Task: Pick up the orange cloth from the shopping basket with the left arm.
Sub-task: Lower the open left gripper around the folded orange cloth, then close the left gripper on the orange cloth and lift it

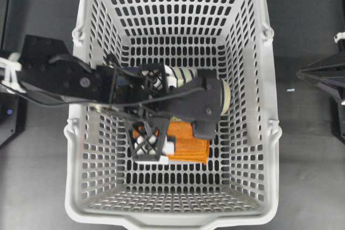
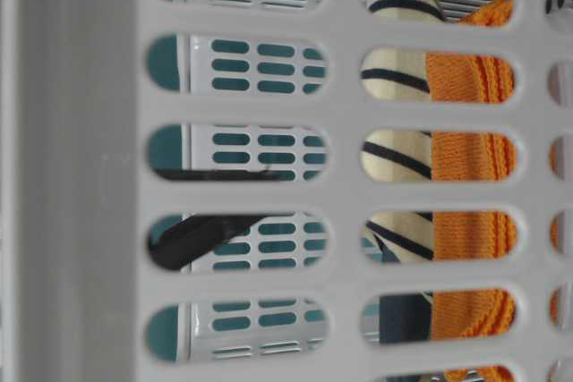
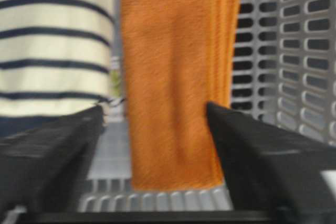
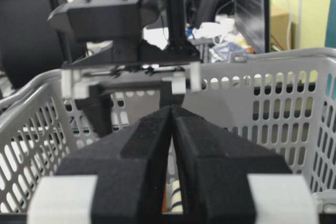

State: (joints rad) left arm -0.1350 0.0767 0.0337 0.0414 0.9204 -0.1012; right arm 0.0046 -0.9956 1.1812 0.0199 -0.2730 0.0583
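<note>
A pale, green-patched edge (image 3: 116, 83) shows beside the orange cloth (image 3: 170, 87), so the robot should expect a clear container with a printed label to be hidden under the cloth.
The orange cloth (image 1: 188, 141) lies folded in the light grey shopping basket (image 1: 248, 133), beside a navy-and-cream striped slipper (image 1: 183, 74). My left arm reaches down into the basket. The left gripper (image 1: 152, 122) is open over the cloth's left end. In the left wrist view the cloth (image 3: 168, 77) lies between the two black fingers (image 3: 262, 156) of the open left gripper (image 3: 153, 107), and the slipper (image 3: 52, 40) is at the upper left. My right gripper (image 4: 172, 111) is shut and empty, outside the basket at the right (image 1: 299, 72).
The basket's slotted walls (image 3: 304, 51) stand close around the left gripper. The table-level view looks through the basket wall (image 2: 81, 176) at the slipper (image 2: 394, 154) and the cloth (image 2: 470, 154). The right wrist view faces the basket's side (image 4: 252, 103).
</note>
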